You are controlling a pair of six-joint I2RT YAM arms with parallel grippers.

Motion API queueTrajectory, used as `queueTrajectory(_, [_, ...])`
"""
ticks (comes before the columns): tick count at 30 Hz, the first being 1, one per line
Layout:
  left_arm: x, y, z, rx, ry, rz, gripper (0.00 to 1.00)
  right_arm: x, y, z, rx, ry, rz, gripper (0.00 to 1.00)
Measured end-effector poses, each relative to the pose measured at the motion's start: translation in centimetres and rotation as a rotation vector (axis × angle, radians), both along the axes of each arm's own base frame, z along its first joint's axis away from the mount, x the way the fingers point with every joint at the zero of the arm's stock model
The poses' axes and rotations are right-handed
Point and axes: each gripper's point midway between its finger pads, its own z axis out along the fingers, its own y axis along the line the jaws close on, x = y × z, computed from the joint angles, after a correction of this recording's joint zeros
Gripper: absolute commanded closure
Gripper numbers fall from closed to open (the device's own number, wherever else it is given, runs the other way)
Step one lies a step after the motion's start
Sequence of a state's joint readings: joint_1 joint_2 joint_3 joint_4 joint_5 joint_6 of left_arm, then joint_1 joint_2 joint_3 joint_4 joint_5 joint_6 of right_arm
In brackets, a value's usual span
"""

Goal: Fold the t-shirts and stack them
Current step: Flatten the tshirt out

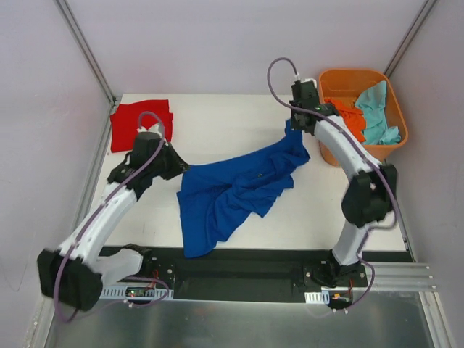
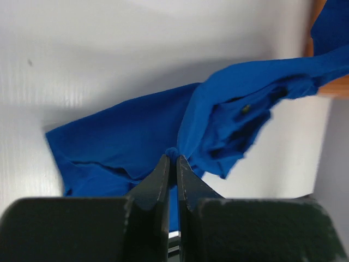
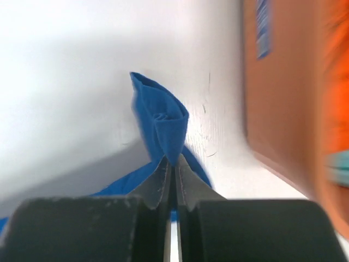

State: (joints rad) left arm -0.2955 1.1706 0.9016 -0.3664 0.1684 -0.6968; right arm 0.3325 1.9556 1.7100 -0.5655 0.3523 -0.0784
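Observation:
My two grippers should pull the royal-blue t-shirt toward the back of the table [image 1: 210, 112] and spread it flat before folding, because it hangs in bunched folds [image 1: 243, 192] from both of them.
The royal-blue t-shirt [image 1: 232, 190] hangs crumpled between both arms over the table middle. My left gripper [image 1: 183, 168] is shut on its left edge; in the left wrist view [image 2: 173, 158] the cloth [image 2: 136, 136] bunches at the fingertips. My right gripper [image 1: 293, 125] is shut on its far right corner, seen as a pinched fold [image 3: 163, 123] in the right wrist view [image 3: 173, 161]. A folded red t-shirt [image 1: 140, 123] lies at the back left. An orange t-shirt [image 1: 348, 116] and a teal one [image 1: 375, 110] lie in the tub.
A rigid orange plastic tub [image 1: 397, 127] stands at the back right, close to my right gripper; its wall shows in the right wrist view [image 3: 283, 98]. The white table [image 1: 232, 123] is walled by pale panels on three sides.

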Motion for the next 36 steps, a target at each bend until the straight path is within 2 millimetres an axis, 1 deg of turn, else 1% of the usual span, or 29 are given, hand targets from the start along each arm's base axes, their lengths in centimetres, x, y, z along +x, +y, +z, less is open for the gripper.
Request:
queueTrajectory(2, [-0.8,0.3,4.7,-0.035,-0.151,-0.004,1.00,-2.0,0.5,7.7,0.048,-0.162,0.035,0.99])
queueTrajectory(3, [-1.4,0.6,7.5,-0.057,-0.239,-0.006,1.00,-3.4,0.7,12.1,0.083,-0.260,0.054,0.99])
queueTrajectory(4, [-2.3,0.9,10.2,-0.077,-0.328,-0.009,1.00,-5.2,0.9,16.9,0.126,-0.376,0.076,0.99])
queueTrajectory(5, [-3.3,1.2,13.2,-0.098,-0.421,-0.012,1.00,-7.5,0.9,21.4,0.177,-0.485,0.103,0.99])
queueTrajectory(6, [-4.3,1.5,15.6,-0.118,-0.500,-0.015,1.00,-10.1,0.6,25.7,0.229,-0.591,0.129,0.99])
queueTrajectory(7, [-5.8,1.9,18.6,-0.142,-0.593,-0.020,1.00,-13.1,-0.1,29.7,0.284,-0.701,0.151,0.99])
queueTrajectory(8, [-7.5,2.3,21.4,-0.164,-0.684,-0.029,1.00,-15.5,-0.9,32.4,0.321,-0.779,0.160,0.99])
queueTrajectory(10, [-11.4,3.1,26.5,-0.213,-0.853,-0.054,1.00,-21.5,-3.1,37.6,0.405,-0.951,0.185,0.99])
queueTrajectory(11, [-13.5,3.4,28.8,-0.237,-0.929,-0.071,1.00,-24.7,-4.2,39.6,0.444,-1.030,0.201,0.99])
queueTrajectory(12, [-15.4,3.7,30.8,-0.258,-0.996,-0.089,1.00,-27.0,-4.9,40.8,0.474,-1.082,0.216,0.99])
queueTrajectory(13, [-16.9,3.9,32.3,-0.274,-1.047,-0.105,1.00,-29.8,-5.5,42.2,0.511,-1.141,0.248,0.99])
queueTrajectory(15, [-20.2,4.2,35.2,-0.302,-1.145,-0.143,1.00,-34.0,-6.1,43.9,0.570,-1.220,0.316,0.99])
queueTrajectory(17, [-22.5,4.5,37.4,-0.315,-1.219,-0.173,1.00,-37.2,-6.2,45.4,0.613,-1.275,0.385,0.99])
queueTrajectory(18, [-23.3,4.6,38.1,-0.318,-1.243,-0.185,1.00,-38.3,-6.2,45.9,0.627,-1.292,0.413,0.99])
queueTrajectory(20, [-24.4,4.8,39.1,-0.320,-1.274,-0.193,1.00,-39.7,-6.0,46.7,0.643,-1.309,0.453,0.98])
queueTrajectory(22, [-24.7,4.9,40.0,-0.317,-1.292,-0.193,1.00,-40.1,-5.9,46.8,0.645,-1.306,0.470,0.97])
queueTrajectory(24, [-24.2,5.1,40.6,-0.304,-1.296,-0.178,1.00,-39.7,-5.8,46.5,0.641,-1.290,0.467,0.96])
queueTrajectory(25, [-23.6,5.2,40.7,-0.295,-1.292,-0.159,1.00,-39.2,-5.7,46.3,0.638,-1.279,0.459,0.96])
queueTrajectory(26, [-22.4,5.3,40.7,-0.281,-1.276,-0.131,1.00,-38.2,-5.5,45.9,0.630,-1.260,0.444,0.95])
queueTrajectory(28, [-19.5,5.5,40.1,-0.243,-1.229,-0.073,1.00,-35.8,-5.0,44.9,0.609,-1.214,0.408,0.96])
queueTrajectory(29, [-17.3,5.8,39.5,-0.213,-1.193,-0.023,1.00,-34.1,-4.7,44.2,0.596,-1.189,0.384,0.96])
queueTrajectory(31, [-12.3,6.5,37.6,-0.135,-1.100,0.088,1.00,-30.0,-3.7,42.3,0.556,-1.118,0.334,0.96])
queueTrajectory(32, [-8.9,7.1,35.9,-0.076,-1.028,0.162,1.00,-27.3,-3.1,41.1,0.530,-1.075,0.305,0.96])
queueTrajectory(34, [-2.5,8.2,32.0,0.057,-0.881,0.287,1.00,-21.0,-1.6,37.8,0.460,-0.968,0.240,0.98])
queueTrajectory(35, [1.2,8.6,29.4,0.128,-0.793,0.328,1.00,-17.7,-0.8,35.8,0.420,-0.910,0.211,0.99])
queueTrajectory(36, [4.6,9.3,26.8,0.188,-0.709,0.361,1.00,-14.1,0.0,33.3,0.375,-0.845,0.183,0.99])
